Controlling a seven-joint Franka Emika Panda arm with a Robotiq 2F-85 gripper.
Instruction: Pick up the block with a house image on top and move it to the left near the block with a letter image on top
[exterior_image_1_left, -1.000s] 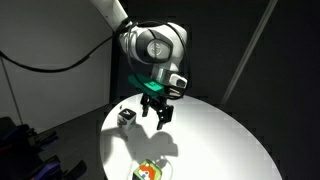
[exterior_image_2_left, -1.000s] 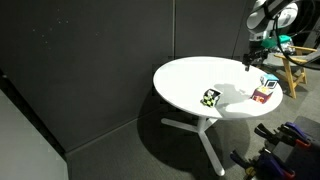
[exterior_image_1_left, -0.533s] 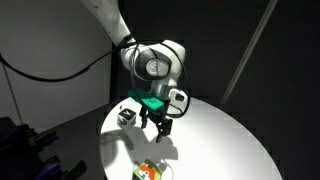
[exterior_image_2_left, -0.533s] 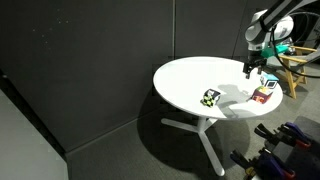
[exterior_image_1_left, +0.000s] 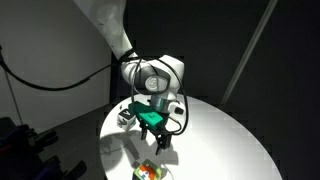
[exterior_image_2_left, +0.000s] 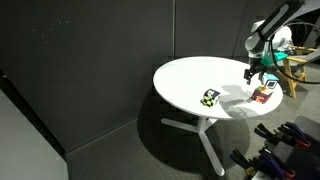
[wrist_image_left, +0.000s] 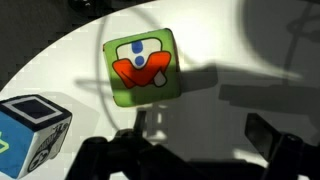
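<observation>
The house block's sides are in line with the robot's open fingers, so the gripper should go on moving over the green top until both fingers are at its two sides, and then close.
The block with a house image on top sits near the front edge of the round white table. It has orange-red sides and a green top. It shows in both exterior views and at the top middle of the wrist view. The block with a letter image on top has a whitish top and dark sides. It stands apart on the table and outside the wrist view. My gripper is open and empty, low over the table beside the house block.
The table stands on one central foot. Dark gear with red parts lies on the floor. A wooden frame stands behind the table. Dark curtains close off the back.
My gripper has come down and moved toward the house block, staying open. Neither block has moved.
</observation>
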